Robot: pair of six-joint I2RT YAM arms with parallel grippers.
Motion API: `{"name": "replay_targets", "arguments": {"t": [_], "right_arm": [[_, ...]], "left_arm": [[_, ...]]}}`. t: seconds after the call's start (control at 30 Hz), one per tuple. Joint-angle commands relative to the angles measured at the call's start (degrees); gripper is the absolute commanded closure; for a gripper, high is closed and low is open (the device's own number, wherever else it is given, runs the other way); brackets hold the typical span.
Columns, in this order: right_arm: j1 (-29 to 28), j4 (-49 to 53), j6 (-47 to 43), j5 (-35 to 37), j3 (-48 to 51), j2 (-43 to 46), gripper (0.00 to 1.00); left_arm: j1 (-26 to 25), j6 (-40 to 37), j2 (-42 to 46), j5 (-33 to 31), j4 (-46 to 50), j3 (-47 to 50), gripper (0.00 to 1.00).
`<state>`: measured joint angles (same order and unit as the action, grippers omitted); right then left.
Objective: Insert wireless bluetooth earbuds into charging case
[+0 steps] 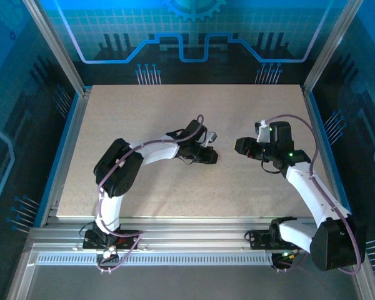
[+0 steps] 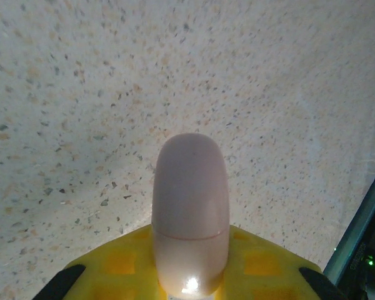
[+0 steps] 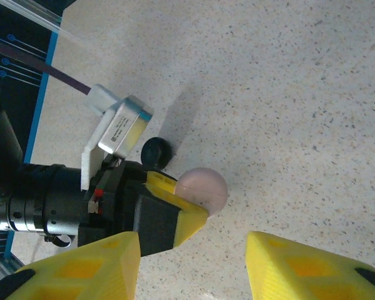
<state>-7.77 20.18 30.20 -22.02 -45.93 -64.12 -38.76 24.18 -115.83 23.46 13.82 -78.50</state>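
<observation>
The charging case's lid [image 2: 191, 187] is closed and clear tabletop [image 3: 224, 229] is below it, so the left gripper should keep lowering it until it rests there, then let go.
A pale pink, egg-shaped charging case [image 2: 190, 187] with its lid seam closed sticks out from between the yellow fingers of my left gripper [image 2: 190, 253], which is shut on it. In the right wrist view the case [image 3: 206, 187] juts from the left gripper [image 3: 189, 209] just above the speckled table. My right gripper [image 3: 194, 253] faces it from a short way off, open with nothing between its yellow fingers. From above, the left gripper [image 1: 209, 154] and the right gripper [image 1: 240, 147] meet near the table's middle. The earbuds are out of view.
In the right wrist view, a round black part of the wrist camera sticks out from the left gripper. The speckled tabletop [image 1: 144, 106] is bounded by metal frame posts and blue walls. An aluminium rail [image 1: 187, 240] with the arm bases runs along the near edge.
</observation>
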Motion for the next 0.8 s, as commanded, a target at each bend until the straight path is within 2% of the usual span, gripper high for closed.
{"name": "replay_targets", "arguments": {"t": [0.0,0.27,0.43,0.5,0.67,0.77], "right_arm": [[1.2,1.3,-0.7,-0.3,1.1,-0.6,0.51],[2.1,0.3,-0.8,-1.2,2.5,-0.9,0.52],[2.8,0.1,-1.0,-0.9,3.3,-0.5,0.52],[3.1,0.2,-1.2,-0.6,3.4,-0.4,0.52],[3.8,0.1,-1.9,0.5,3.0,-0.4,0.51],[4.6,-0.5,-2.5,1.3,3.0,-0.5,0.48]], "left_arm": [[-0.5,1.6,-3.7,2.5,11.7,-5.6,0.9],[-0.5,0.0,-8.6,0.1,22.2,-13.6,0.85],[-0.5,-1.0,-10.2,-1.5,25.9,-15.6,0.79],[-0.5,-1.6,-10.2,-2.7,27.2,-16.4,0.75],[-0.4,-2.8,-7.9,-6.1,29.2,-17.9,0.55],[-0.2,-3.6,-5.5,-8.1,30.6,-18.2,0.5]]}}
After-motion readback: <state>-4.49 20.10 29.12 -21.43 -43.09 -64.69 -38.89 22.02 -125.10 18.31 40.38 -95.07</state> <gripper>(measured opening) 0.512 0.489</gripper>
